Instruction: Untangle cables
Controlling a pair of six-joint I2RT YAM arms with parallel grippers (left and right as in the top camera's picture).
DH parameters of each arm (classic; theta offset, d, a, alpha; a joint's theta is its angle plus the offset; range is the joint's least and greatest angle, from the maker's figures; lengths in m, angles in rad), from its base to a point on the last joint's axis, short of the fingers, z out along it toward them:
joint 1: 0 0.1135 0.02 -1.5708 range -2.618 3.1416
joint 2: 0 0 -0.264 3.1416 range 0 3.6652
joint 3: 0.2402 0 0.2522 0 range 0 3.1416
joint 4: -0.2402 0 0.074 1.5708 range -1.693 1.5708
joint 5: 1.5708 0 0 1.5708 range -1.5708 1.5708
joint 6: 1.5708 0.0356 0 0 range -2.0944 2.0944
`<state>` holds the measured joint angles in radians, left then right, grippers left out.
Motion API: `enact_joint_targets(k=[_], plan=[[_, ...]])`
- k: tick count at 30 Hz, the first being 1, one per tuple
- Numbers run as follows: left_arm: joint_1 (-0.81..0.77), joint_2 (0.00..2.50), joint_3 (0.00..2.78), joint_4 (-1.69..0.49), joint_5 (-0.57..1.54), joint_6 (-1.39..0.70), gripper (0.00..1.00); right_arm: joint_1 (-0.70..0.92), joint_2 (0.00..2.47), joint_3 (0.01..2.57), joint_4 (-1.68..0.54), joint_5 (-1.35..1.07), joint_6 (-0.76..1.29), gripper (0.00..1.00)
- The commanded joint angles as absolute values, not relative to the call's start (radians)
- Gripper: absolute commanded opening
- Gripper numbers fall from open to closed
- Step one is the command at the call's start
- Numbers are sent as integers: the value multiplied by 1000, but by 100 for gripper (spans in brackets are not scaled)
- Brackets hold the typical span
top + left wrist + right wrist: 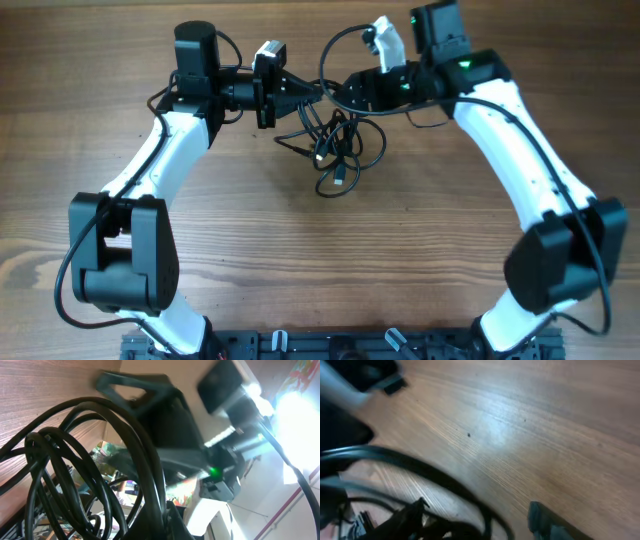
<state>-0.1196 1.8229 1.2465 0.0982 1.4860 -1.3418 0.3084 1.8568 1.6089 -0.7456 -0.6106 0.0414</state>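
Note:
The cables are hanging in wound loops [340,146] from my left gripper, so that gripper should move back and hold the loops while my right gripper pulls a strand of cable [451,483] free.
The cables [338,150] are thin black cords bunched in loose loops at the back middle of the wooden table [320,260], some strands lifted toward both grippers. My left gripper [312,93] points right and is shut on a strand at the top of the bundle. In the left wrist view the cables [75,460] loop in front of the closed left gripper [167,522]. My right gripper [338,92] faces it from the right, almost touching. In the right wrist view the right gripper [475,522] is open, and a cable [420,467] curves across between its spread fingers [545,517].
Both white arms reach in from the front corners and meet over the bundle. A black rail [350,345] runs along the front edge. Bare wood [530,420] lies beyond the right gripper. Thicker black wires [345,35] arc above the right wrist.

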Motion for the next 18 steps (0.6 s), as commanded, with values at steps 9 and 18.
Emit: enact_joint_targets(k=[9,18], plan=[[-86,1812,1261,124,1490,-1307,4,244,1945,1610,-597,-590,211,4],[4,1812,1261,-336,897,-836,4,6,1628,1610,-857,-886,150,4]])
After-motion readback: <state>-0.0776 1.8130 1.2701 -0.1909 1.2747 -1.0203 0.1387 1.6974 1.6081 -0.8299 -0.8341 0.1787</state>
